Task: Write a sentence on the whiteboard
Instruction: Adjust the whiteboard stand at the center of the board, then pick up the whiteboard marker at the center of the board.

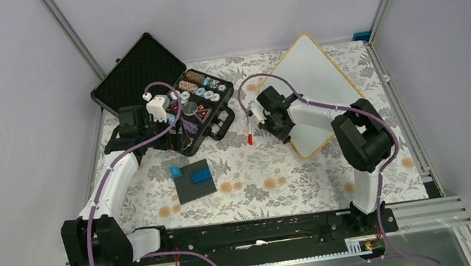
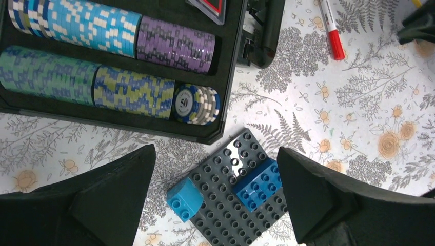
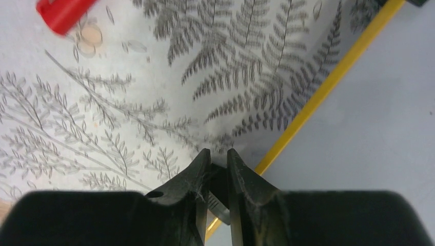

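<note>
The red marker (image 1: 249, 139) is lying apart from the black case. My open left gripper should carry on going toward the marker until its fingers close around the marker's middle (image 1: 249, 127).
The whiteboard (image 1: 311, 70) lies flat at the back right, turned like a diamond, its face plain white; the sentence is not in view. My right gripper (image 1: 280, 130) sits at the board's left edge. In the right wrist view its jaws (image 3: 219, 164) stand nearly together on a small black foot at the yellow-tan frame (image 3: 328, 82), with the white face (image 3: 369, 128) to the right. A red marker (image 1: 249, 136) (image 2: 332, 31) lies on the cloth left of that gripper, and its red end (image 3: 64, 13) shows at top left. My left gripper (image 1: 172, 121) (image 2: 215, 154) hangs open and holds nothing.
An open black case (image 1: 171, 93) of poker chips (image 2: 102, 66) stands at the back left. A dark grey studded plate (image 1: 195, 180) (image 2: 241, 205) with blue blocks lies mid-table, below the left gripper. A floral cloth covers the table, and walls close in both sides.
</note>
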You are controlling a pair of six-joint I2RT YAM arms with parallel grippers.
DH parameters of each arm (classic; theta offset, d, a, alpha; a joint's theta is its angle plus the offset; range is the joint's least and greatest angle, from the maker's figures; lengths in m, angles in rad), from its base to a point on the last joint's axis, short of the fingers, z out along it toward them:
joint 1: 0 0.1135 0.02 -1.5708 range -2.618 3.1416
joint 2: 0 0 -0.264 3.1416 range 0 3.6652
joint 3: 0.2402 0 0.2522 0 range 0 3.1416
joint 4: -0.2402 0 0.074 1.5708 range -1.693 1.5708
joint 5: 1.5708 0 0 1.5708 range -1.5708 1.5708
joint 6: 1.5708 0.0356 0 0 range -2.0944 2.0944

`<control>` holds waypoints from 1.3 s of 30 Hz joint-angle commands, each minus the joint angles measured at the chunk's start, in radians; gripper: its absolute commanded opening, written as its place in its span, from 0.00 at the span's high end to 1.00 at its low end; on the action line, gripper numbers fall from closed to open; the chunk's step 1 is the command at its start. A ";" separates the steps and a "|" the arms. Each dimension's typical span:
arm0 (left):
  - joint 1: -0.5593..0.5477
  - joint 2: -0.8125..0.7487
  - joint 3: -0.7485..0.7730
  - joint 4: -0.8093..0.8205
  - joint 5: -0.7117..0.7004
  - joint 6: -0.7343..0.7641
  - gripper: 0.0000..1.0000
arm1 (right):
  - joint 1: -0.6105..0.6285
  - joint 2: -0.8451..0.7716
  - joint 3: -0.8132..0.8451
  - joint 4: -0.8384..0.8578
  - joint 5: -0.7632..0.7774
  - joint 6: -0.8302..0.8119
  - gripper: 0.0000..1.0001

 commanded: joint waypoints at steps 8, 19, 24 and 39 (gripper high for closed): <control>-0.193 0.095 0.065 0.313 -0.276 -0.170 0.01 | -0.106 -0.230 -0.214 -0.031 0.052 -0.067 0.74; -0.443 0.327 0.102 0.568 -0.570 -0.309 0.09 | -0.309 -0.357 -0.348 0.044 0.048 -0.155 0.69; -0.525 0.459 0.146 0.652 -0.639 -0.335 0.22 | -0.378 -0.381 -0.391 0.118 0.061 -0.177 0.68; -0.690 0.851 0.482 0.512 -0.777 -0.347 0.37 | -0.431 -0.663 -0.485 0.141 -0.040 -0.003 0.56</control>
